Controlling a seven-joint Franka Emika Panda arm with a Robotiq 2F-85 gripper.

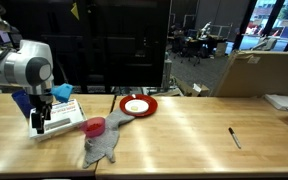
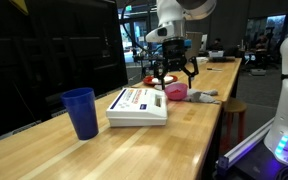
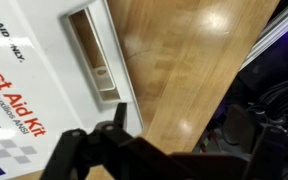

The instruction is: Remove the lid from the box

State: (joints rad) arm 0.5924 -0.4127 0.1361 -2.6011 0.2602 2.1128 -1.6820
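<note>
My open gripper is over the wooden table (image 3: 172, 95), short of the lid's edge. I should therefore move outward and grip the part of the lid's edge (image 3: 112, 58) next to the rectangular hollow.
The white lid (image 2: 139, 99) lies flat on the box (image 2: 136, 119) on the wooden table. In the wrist view the lid (image 3: 44, 90) fills the left side, with red "First Aid Kit" print and a rectangular recess near its edge. It also shows in an exterior view (image 1: 64, 110). My gripper (image 2: 174, 72) is open and empty, hanging above the table just short of the lid's near edge; it shows in an exterior view (image 1: 39, 122) and as dark fingers at the bottom of the wrist view (image 3: 154, 160). The box's inside is hidden.
A blue cup (image 2: 81, 112) stands beside the box. A pink bowl (image 1: 94, 126), a grey cloth (image 1: 104, 146), a red plate (image 1: 139, 105) and a marker (image 1: 235, 137) lie on the table. A brown carton (image 1: 259, 72) stands at the back.
</note>
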